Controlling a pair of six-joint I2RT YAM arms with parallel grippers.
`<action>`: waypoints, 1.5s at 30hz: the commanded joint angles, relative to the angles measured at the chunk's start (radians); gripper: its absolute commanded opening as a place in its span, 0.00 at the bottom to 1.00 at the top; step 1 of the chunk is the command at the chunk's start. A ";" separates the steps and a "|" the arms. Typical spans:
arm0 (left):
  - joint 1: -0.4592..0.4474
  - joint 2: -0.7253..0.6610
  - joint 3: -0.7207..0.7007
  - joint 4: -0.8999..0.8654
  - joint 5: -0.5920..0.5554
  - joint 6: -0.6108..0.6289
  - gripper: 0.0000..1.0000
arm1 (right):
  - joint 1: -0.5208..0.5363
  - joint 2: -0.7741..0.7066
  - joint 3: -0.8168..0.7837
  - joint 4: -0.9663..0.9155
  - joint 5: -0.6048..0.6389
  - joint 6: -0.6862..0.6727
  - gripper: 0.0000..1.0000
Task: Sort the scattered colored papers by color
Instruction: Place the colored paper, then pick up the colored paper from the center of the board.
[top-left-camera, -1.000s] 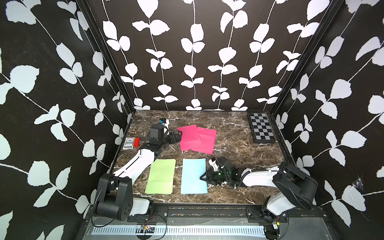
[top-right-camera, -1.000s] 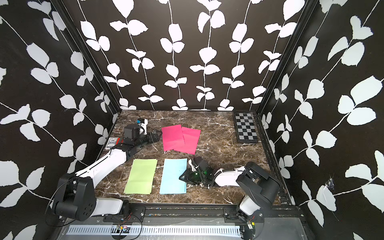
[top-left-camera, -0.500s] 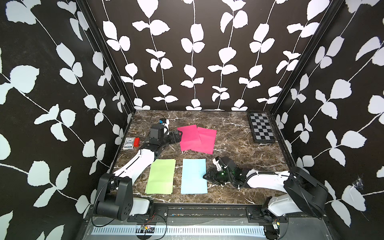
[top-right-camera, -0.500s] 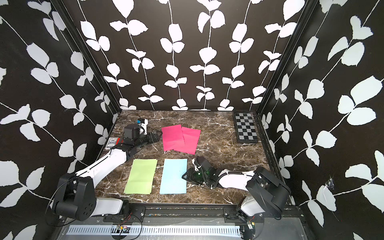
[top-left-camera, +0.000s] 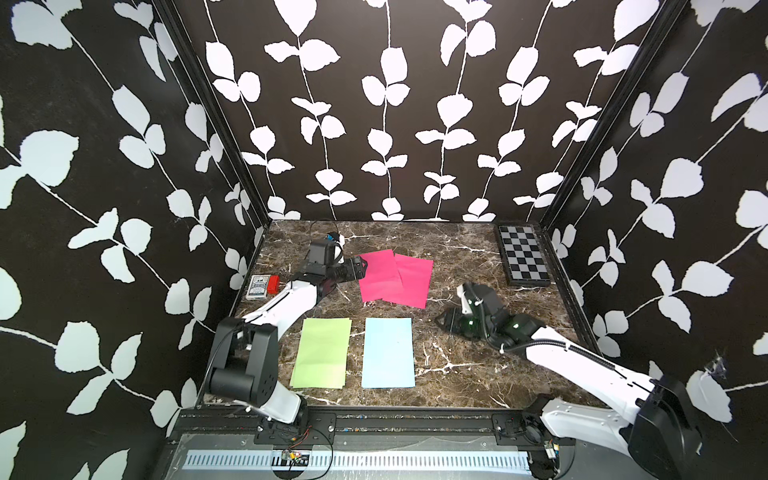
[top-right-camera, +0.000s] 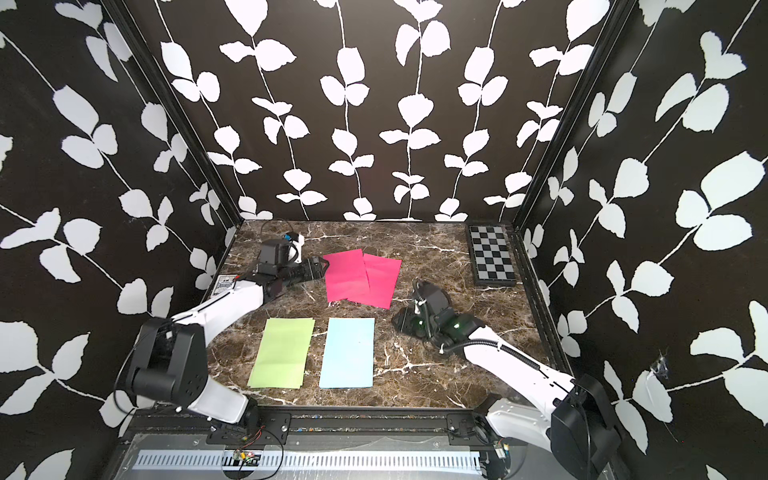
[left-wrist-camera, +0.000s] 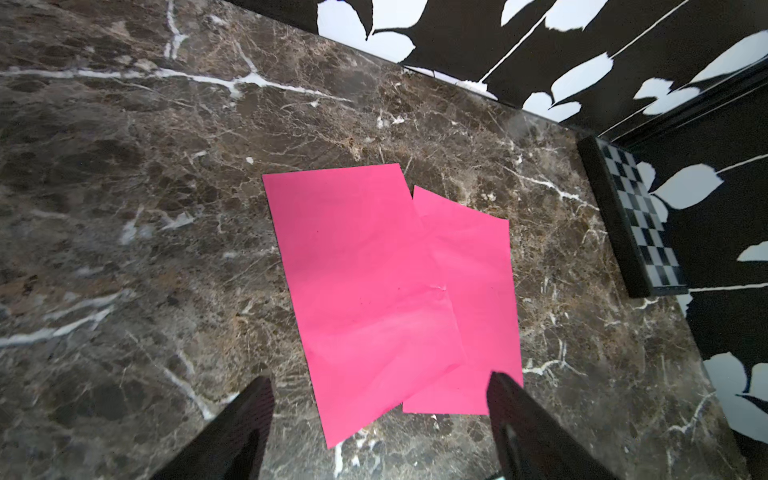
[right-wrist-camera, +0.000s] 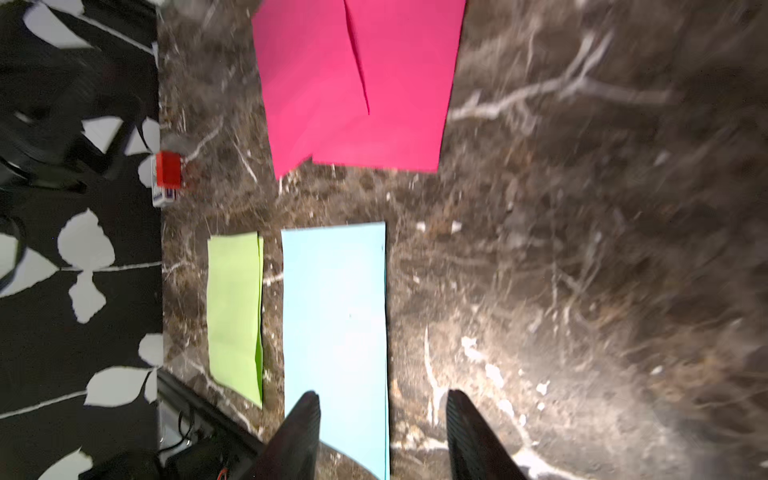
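The lower pink paper sticks out past the upper pink paper's edge (top-left-camera: 398, 272), so my right gripper keeps moving there until the fingers meet that uncovered part (top-left-camera: 415, 281).
Two magenta pink papers overlap in the middle of the table, one (top-left-camera: 378, 276) lying over the left edge of its neighbour (top-left-camera: 415, 284); the left wrist view shows the pair (left-wrist-camera: 365, 282) too. A light green paper (top-left-camera: 322, 353) and a light blue paper (top-left-camera: 388, 353) lie side by side near the front, apart from each other. My left gripper (top-left-camera: 361, 266) hovers at the pink papers' left edge, open and empty (left-wrist-camera: 380, 384). My right gripper (top-left-camera: 442, 320) stands open and empty to the right of the blue paper, pointing at it (right-wrist-camera: 382, 401).
A black-and-grey checkerboard (top-left-camera: 523, 262) lies at the back right by the wall. A small card box with a red block (top-left-camera: 262, 286) sits at the left wall. Patterned walls close in three sides. Bare marble lies between the blue paper and the right arm.
My right gripper has drawn back to the right from the blue paper's edge and opened wider. The left arm has stayed by the pink papers.
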 joint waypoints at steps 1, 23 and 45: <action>-0.020 0.065 0.077 -0.087 0.024 0.014 0.80 | -0.053 0.066 0.125 -0.069 0.022 -0.145 0.51; -0.033 0.390 0.270 -0.087 0.086 -0.047 0.77 | -0.150 0.980 0.857 0.171 -0.447 -0.143 0.45; -0.033 0.440 0.241 -0.104 0.056 -0.038 0.79 | -0.166 1.163 0.970 0.208 -0.479 -0.150 0.44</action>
